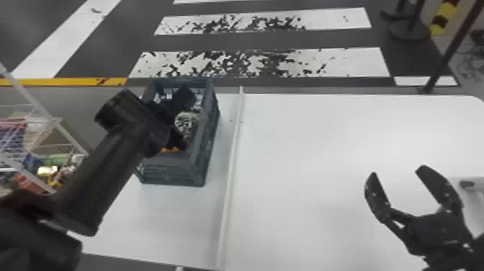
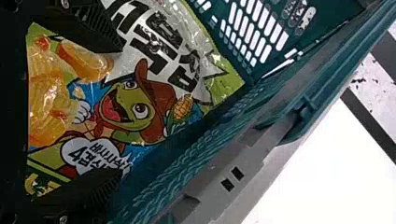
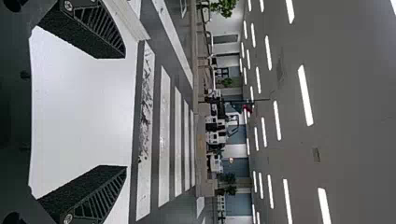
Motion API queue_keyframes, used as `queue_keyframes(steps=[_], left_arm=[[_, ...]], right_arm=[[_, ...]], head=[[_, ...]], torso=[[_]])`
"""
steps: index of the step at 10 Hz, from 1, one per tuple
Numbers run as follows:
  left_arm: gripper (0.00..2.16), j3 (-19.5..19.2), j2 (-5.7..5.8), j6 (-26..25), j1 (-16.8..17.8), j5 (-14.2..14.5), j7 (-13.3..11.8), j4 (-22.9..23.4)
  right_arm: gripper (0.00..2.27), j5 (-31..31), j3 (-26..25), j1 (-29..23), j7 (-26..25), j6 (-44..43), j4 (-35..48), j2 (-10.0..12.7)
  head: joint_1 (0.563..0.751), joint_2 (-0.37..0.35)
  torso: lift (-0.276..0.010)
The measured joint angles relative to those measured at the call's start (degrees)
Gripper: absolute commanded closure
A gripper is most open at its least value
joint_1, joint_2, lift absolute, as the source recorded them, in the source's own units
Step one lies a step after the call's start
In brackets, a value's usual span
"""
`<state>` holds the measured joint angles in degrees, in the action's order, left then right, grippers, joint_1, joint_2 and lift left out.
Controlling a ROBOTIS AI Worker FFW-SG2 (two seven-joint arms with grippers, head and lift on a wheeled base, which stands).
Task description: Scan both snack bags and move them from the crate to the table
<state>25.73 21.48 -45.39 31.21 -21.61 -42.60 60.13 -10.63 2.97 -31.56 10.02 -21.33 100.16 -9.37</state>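
The orange patch [image 2: 61, 82] connects to the cartoon print, so I should expect an empty crate underneath when I pick up the green snack bag [image 1: 186, 127].
My left gripper [image 1: 180, 120] is down inside the crate [image 1: 210, 124] on the left of the table, its fingers spread over a snack bag [image 1: 187, 124]. In the left wrist view, the left gripper [image 2: 119, 112] stands open, one finger on each side of the printed snack bag [image 2: 135, 109], which lies against the green wall of the crate [image 2: 173, 163]. I cannot tell a second bag apart; an orange patch shows by the crate's near wall. The right gripper [image 1: 399, 173] is above the table's right part, open and holding nothing; the right wrist view shows this gripper [image 3: 125, 112] too.
A raised white strip [image 1: 232, 158] crosses the white table [image 1: 306, 151] just right of the crate. At the far left stands a wire rack [image 1: 68, 144] with colourful packages. A pale object with a dark end [image 1: 468, 185] lies at the table's right edge.
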Motion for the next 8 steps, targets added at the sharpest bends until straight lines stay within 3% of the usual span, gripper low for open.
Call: queue_keyframes(steps=[1, 2, 4, 8], left_arm=[[1.16, 0.1, -0.29, 2.0, -0.1, 0.2, 0.0, -1.4], [2.16, 0.1, -0.51, 3.7, -0.6, 0.3, -0.1, -1.9], [2.14, -2.4, -0.52, 5.1, -2.4, 1.3, -0.1, -0.1], [2.14, -11.9, 0.77, 6.7, -6.8, 6.1, -6.9, 7.0]], right_arm=[[0.08, -0.1, 0.1, 0.1, 0.0, -0.1, -0.3, 0.0], [0.08, -0.1, 0.2, 0.2, 0.0, -0.1, -0.5, -0.1], [0.08, -0.1, 0.3, 0.2, 0.0, -0.1, -0.7, 0.0], [0.08, -0.2, 0.3, 0.2, 0.0, -0.1, -0.8, -0.1]], head=[[0.695, 0.131], [0.695, 0.128], [0.695, 0.119], [0.695, 0.106]], torso=[[-0.088], [-0.088], [-0.088], [-0.088]])
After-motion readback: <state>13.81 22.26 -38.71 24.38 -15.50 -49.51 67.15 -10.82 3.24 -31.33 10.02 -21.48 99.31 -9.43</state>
